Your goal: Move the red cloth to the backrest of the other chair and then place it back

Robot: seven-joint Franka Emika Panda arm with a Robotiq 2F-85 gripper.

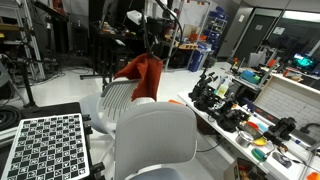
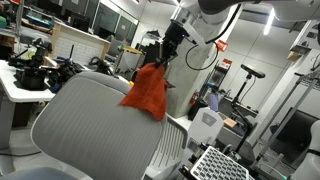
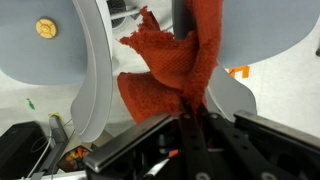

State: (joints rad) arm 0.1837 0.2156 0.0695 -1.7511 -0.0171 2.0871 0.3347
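Observation:
My gripper is lowering the red cloth, with the red cloth's lower part [image 2: 143, 102] hanging across the ribbed backrest's top edge [image 1: 121, 82]. It should carry on going down and let go once the cloth drapes there.
The red cloth [image 1: 145, 76] hangs limp from my gripper [image 1: 148, 50], which is shut on its top. In an exterior view the cloth [image 2: 148, 92] hangs down over the ribbed white backrest's top [image 2: 90, 115]. That ribbed backrest [image 1: 117, 100] sits behind the plain light-grey backrest [image 1: 155, 140]. In the wrist view the cloth [image 3: 170, 70] hangs between two chair backs, pinched between my shut fingers [image 3: 195, 118]. I cannot tell whether the cloth and the ribbed backrest's top touch.
A cluttered workbench [image 1: 250, 110] with tools runs along one side. A checkerboard calibration board [image 1: 50, 145] lies beside the chairs and also shows in an exterior view [image 2: 222, 165]. A desk with equipment [image 2: 25, 75] stands behind the ribbed chair.

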